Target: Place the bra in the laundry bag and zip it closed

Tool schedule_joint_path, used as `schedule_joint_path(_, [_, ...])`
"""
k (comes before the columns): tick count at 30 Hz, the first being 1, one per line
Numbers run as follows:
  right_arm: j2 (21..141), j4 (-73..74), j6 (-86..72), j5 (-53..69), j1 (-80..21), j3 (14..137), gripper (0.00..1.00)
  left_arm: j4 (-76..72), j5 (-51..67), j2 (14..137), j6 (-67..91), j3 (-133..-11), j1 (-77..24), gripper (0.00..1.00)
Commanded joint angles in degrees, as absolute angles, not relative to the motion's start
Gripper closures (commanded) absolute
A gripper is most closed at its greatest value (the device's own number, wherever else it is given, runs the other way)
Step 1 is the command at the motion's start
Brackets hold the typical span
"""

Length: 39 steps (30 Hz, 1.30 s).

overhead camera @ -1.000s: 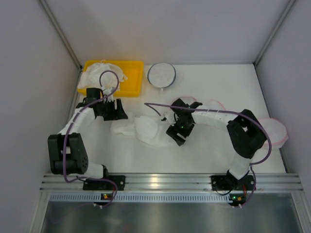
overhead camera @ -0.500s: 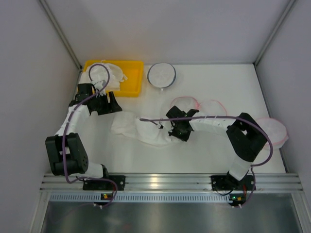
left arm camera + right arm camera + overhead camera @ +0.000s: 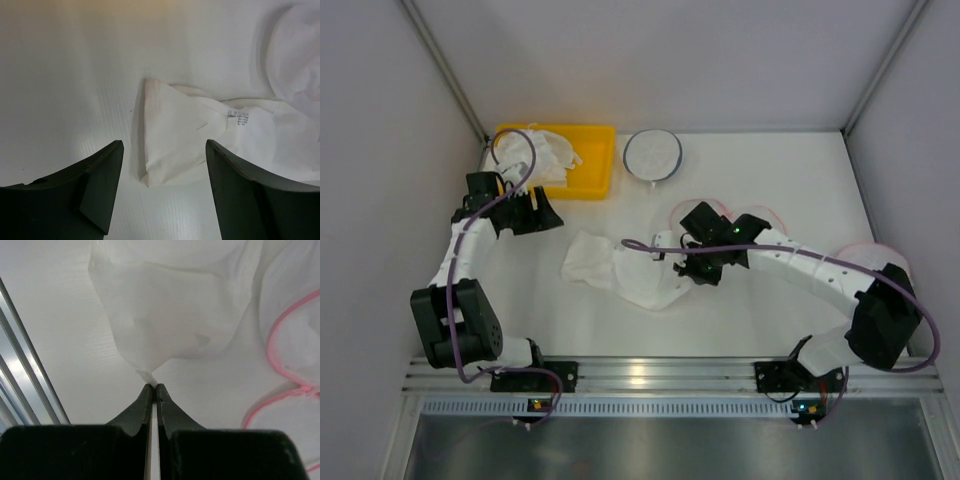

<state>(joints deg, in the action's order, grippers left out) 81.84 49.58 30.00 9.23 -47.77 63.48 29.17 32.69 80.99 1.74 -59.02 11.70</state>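
The thin bra bunches up at its middle (image 3: 233, 123) next to the printed label, so its flat end (image 3: 585, 259) will fold over there when I carry it across.
The bra (image 3: 620, 272) lies crumpled in the middle of the table, white and soft. My right gripper (image 3: 680, 272) is at its right end, shut on a small fold of the bra's edge (image 3: 152, 376); the cup (image 3: 170, 305) bulges just beyond the fingertips (image 3: 154, 386). The laundry bag (image 3: 772, 216) with its pink rim lies just behind the right arm, partly hidden, and shows at the right of the right wrist view (image 3: 300, 340). My left gripper (image 3: 546, 216) hovers open to the left of the bra, whose flat end (image 3: 185, 130) lies ahead of the open fingers (image 3: 164, 147).
A yellow tray (image 3: 592, 172) holding white fabric stands at the back left. A round white bag with a dark rim (image 3: 652, 153) lies beside it. Another pink-rimmed bag (image 3: 865, 247) peeks out behind the right arm's elbow. A metal rail (image 3: 650, 375) runs along the near edge.
My right gripper has shut on the bra's edge and drawn it a little to the right, its elbow swinging out right. My left gripper has backed off to the left, still open.
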Motion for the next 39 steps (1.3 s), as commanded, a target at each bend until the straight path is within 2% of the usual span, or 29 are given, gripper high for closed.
schedule_joint_path(1, [86.7, 51.5, 32.6, 16.1, -47.8, 71.2, 1.00, 28.9, 35.8, 79.8, 1.2, -58.0, 12.0, 0.28])
schedule_joint_path(13, [116.2, 53.9, 30.3, 26.2, -51.0, 106.3, 1.00, 29.0, 41.0, 84.8, 6.5, -56.3, 16.6, 0.32])
schedule_joint_path(20, [126.6, 54.8, 31.2, 27.5, -53.1, 112.5, 1.00, 29.1, 43.4, 88.2, 8.7, -54.4, 18.0, 0.35])
schedule_joint_path(26, [128.7, 53.4, 30.4, 27.2, -53.3, 112.5, 1.00, 29.0, 42.7, 89.9, 9.9, -52.0, 18.5, 0.35])
schedule_joint_path(27, [128.5, 52.7, 30.0, 27.0, -53.2, 112.4, 0.98, 29.0, 42.5, 90.2, 10.1, -51.9, 18.6, 0.35])
schedule_joint_path(28, [127.9, 51.8, 29.2, 26.4, -53.3, 112.3, 0.89, 29.0, 42.6, 90.4, 10.4, -51.9, 18.7, 0.35])
schedule_joint_path(30, [127.0, 50.9, 28.6, 25.7, -53.2, 112.4, 0.83, 29.0, 42.5, 91.0, 10.5, -51.8, 18.8, 0.35])
schedule_joint_path(31, [126.8, 50.2, 28.1, 24.9, -53.2, 112.9, 0.74, 29.0, 42.4, 91.3, 10.7, -51.8, 18.9, 0.36])
schedule_joint_path(32, [126.7, 49.8, 27.9, 24.4, -53.2, 113.4, 0.69, 29.0, 41.8, 91.7, 10.8, -51.8, 18.9, 0.37])
schedule_joint_path(36, [125.8, 49.2, 26.9, 21.7, -53.2, 116.5, 0.54, 28.6, 41.4, 94.7, 9.9, -52.9, 19.2, 0.39])
schedule_joint_path(38, [124.4, 48.0, 26.3, 21.1, -53.1, 115.8, 0.52, 27.8, 42.0, 96.4, 9.8, -53.2, 19.4, 0.42])
schedule_joint_path(39, [121.9, 47.0, 24.7, 21.4, -52.9, 114.9, 0.46, 27.3, 42.5, 97.0, 9.8, -53.6, 19.5, 0.44])
